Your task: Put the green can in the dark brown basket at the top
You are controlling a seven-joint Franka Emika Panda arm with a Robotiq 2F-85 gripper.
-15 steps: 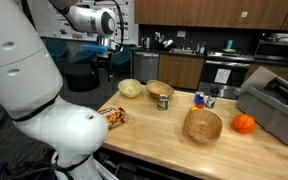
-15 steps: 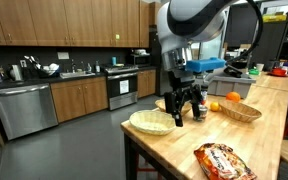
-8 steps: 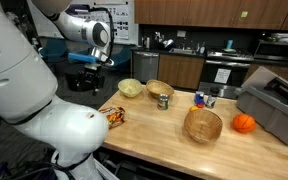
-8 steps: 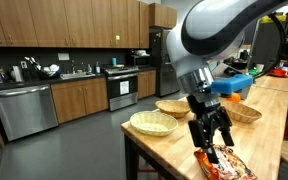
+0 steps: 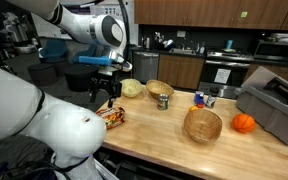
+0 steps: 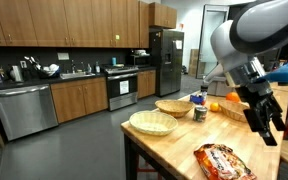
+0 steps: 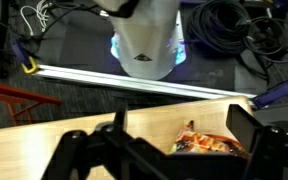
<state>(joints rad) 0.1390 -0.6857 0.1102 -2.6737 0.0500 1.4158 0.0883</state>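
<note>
The green can is far from my gripper, which hangs well above the table by the chips bag (image 5: pixel 112 117). Next, I need to move forward at about this height, and only then come down over the can from above.
The green can (image 5: pixel 163 100) stands upright on the wooden table, just in front of the dark brown basket (image 5: pixel 160 88). Both also show in an exterior view, the can (image 6: pixel 199 110) beside the basket (image 6: pixel 172 106). My gripper (image 5: pixel 109 93) is open and empty. It hangs over the table's end near a chips bag (image 5: pixel 112 115), well away from the can. It also shows in an exterior view (image 6: pixel 265 116). In the wrist view the open fingers (image 7: pixel 184 135) frame the chips bag (image 7: pixel 209 143); can and basket are out of that view.
A pale yellowish bowl (image 5: pixel 131 88) sits beside the dark basket. A larger tan wicker basket (image 5: pixel 203 125), an orange (image 5: pixel 244 123), a grey box (image 5: pixel 274 105) and a small blue-and-red item (image 5: pixel 202 98) lie further along. The table edge (image 7: pixel 84 150) is well below the gripper.
The arm has swung away from the baskets and come down toward the table's end over the chips bag. The can and baskets have not moved.
</note>
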